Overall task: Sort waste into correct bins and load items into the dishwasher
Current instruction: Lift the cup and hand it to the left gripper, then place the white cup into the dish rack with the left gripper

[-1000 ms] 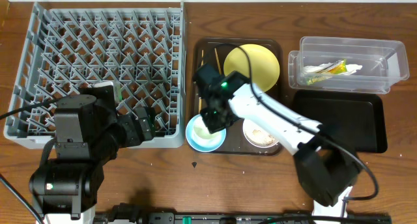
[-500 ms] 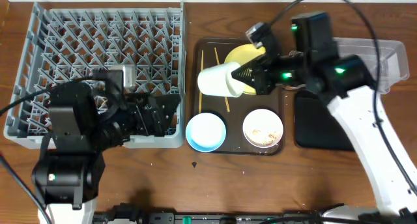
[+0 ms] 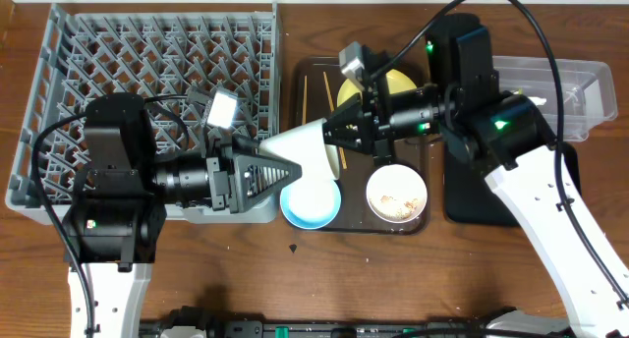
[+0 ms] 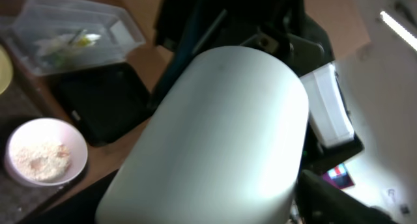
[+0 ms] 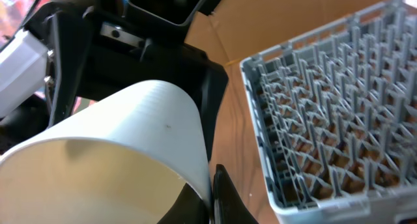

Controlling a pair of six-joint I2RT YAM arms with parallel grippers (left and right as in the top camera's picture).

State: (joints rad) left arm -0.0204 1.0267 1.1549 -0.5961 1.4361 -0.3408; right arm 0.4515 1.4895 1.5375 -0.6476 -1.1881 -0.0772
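Note:
The white bowl has beige crumbs (image 3: 400,202) in it. My right gripper should carry the bowl over the black tray (image 3: 467,197) once my left gripper has the cup, before it loads the bowl.
The white cup (image 3: 307,149) lies on its side in the air above the brown tray's left edge, between both grippers. My right gripper (image 3: 341,140) is shut on its rim, one finger inside and one outside (image 5: 225,191). My left gripper (image 3: 283,169) is open, its jaws either side of the cup's base end; the cup (image 4: 221,133) fills that view, with one finger (image 4: 339,198) beside it. The light blue bowl (image 3: 313,202), the white bowl with beige crumbs (image 3: 397,197), the yellow plate (image 3: 395,81) and the chopsticks (image 3: 304,94) are on the brown tray.
The grey dish rack (image 3: 147,73) stands at left, also in the right wrist view (image 5: 339,120). The clear tub (image 4: 65,25) holds a green-and-orange wrapper (image 4: 65,43). The black tray (image 4: 98,100) lies beside it. The right arm hides much of both from overhead.
The right gripper has carried the cup up and left toward the left gripper. The left gripper has come forward off the rack's edge to the cup's base end.

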